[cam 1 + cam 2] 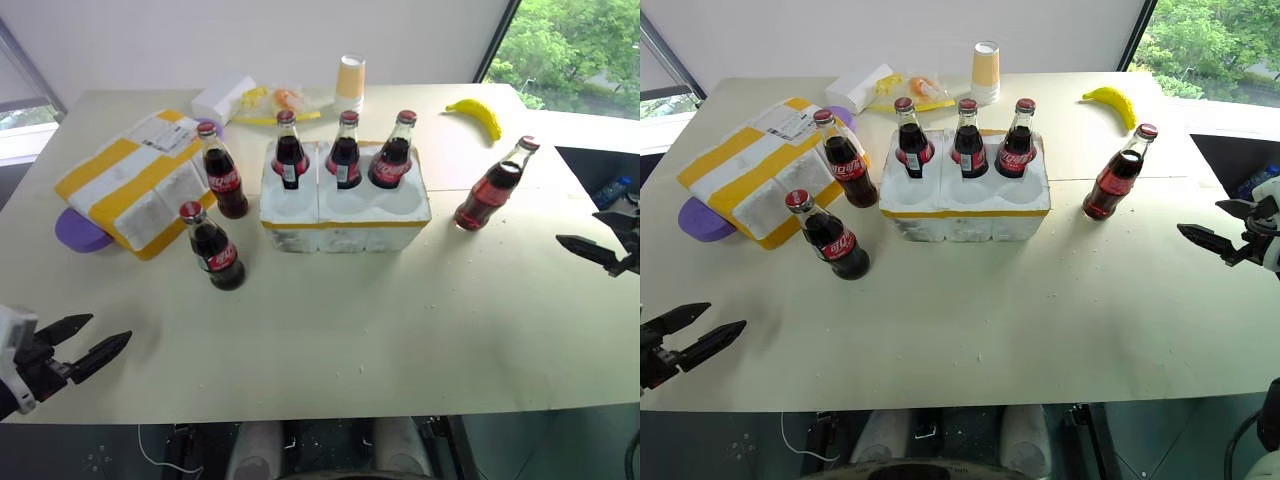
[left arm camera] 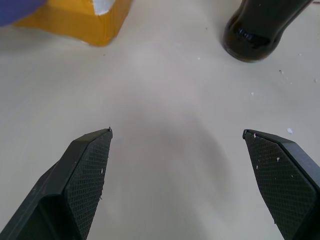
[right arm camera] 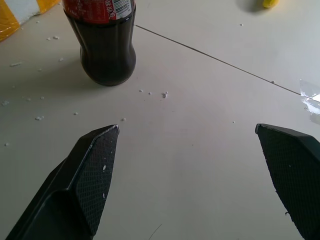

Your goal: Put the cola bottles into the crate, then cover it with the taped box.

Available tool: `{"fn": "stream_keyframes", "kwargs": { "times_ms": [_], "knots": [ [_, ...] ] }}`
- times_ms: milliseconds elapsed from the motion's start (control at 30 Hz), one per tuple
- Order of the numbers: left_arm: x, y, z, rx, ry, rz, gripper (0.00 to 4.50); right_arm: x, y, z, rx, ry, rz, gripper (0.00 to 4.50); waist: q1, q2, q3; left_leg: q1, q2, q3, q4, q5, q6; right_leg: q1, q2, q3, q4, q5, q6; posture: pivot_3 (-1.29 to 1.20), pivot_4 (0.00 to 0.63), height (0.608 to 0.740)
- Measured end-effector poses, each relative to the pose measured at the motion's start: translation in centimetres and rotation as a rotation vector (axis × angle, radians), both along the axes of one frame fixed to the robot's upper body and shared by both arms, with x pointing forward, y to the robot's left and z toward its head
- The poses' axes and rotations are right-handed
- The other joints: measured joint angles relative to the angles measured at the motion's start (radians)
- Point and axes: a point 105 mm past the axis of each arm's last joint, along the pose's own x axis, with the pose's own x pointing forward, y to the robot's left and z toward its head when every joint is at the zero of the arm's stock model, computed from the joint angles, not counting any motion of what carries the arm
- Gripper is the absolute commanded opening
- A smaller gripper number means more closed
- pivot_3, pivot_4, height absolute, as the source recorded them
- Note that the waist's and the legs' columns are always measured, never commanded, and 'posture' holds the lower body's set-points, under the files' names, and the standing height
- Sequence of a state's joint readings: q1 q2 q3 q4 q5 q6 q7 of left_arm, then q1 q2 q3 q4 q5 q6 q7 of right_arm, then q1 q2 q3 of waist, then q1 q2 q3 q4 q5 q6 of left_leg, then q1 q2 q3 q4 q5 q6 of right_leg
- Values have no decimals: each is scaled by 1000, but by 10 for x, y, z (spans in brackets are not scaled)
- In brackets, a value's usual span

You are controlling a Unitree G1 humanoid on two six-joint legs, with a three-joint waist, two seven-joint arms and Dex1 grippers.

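The nearer cola bottle [image 1: 213, 248] should go down just as deep when the robot lowers it into the crate, because the back-row bottles [image 1: 343, 166] stand sunk to their labels.
The white crate [image 1: 345, 222] with a yellow rim band stands mid-table. Three cola bottles [image 1: 345, 150] sit in its back row of wells; the front wells are empty. Two more cola bottles [image 1: 224, 172] [image 1: 213, 248] stand on the table left of the crate, and one [image 1: 492, 187] stands to its right. The taped box [image 1: 135, 180] lies at the far left, tilted. My left gripper [image 1: 108, 328] hovers open near the table's front left edge, short of the nearer left bottle [image 2: 260, 30]. My right gripper [image 1: 1202, 220] is open at the right edge, facing the right bottle [image 3: 107, 45].
A purple disc [image 1: 80, 232] lies under the taped box. At the back are a small white box [image 1: 225, 97], a snack packet [image 1: 280, 100], a paper cup [image 1: 350, 80] and a banana [image 1: 478, 115]. Styrofoam crumbs dot the table [image 1: 400, 330].
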State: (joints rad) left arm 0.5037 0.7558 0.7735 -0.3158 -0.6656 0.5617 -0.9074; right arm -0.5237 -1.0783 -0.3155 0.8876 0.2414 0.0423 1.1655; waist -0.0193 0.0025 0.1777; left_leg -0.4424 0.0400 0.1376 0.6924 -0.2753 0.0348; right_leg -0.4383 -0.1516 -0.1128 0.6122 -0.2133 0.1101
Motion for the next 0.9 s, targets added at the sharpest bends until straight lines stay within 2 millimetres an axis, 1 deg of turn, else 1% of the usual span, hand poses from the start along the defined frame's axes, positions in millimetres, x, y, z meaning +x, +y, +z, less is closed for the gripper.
{"fn": "stream_keyframes", "kwargs": {
  "times_ms": [300,533,667,733,800,900],
  "knots": [
    [4,4,1,-3,-13,19,4372,0,-1,1,1,-6,-10,4500,0,0,0,0,0,0,0,1,-1,1,0,0,0,0,0,0,150,740],
    [10,3,7,-12,-42,11,4372,-1,1,-1,49,13,0,4500,0,0,0,0,0,0,0,1,-1,1,0,0,0,0,0,0,150,740],
    [12,-1,11,-42,-49,-17,4372,0,7,6,68,1,31,4500,0,0,0,0,0,0,0,1,-1,1,0,0,1,0,0,0,150,740],
    [16,-6,16,-83,-46,-48,4372,-3,13,12,86,0,65,4500,4,0,0,0,0,0,0,1,-1,1,0,0,2,0,0,0,150,740],
    [19,-11,28,-111,-61,-86,4372,-6,20,19,101,4,103,4500,7,0,0,0,0,0,1,1,-1,1,0,0,2,0,0,0,150,740],
    [24,-20,46,-104,-83,-158,4372,-16,32,30,116,20,173,4500,7,1,-1,0,0,0,1,1,-1,1,0,0,2,0,1,0,150,740]
  ]
}}
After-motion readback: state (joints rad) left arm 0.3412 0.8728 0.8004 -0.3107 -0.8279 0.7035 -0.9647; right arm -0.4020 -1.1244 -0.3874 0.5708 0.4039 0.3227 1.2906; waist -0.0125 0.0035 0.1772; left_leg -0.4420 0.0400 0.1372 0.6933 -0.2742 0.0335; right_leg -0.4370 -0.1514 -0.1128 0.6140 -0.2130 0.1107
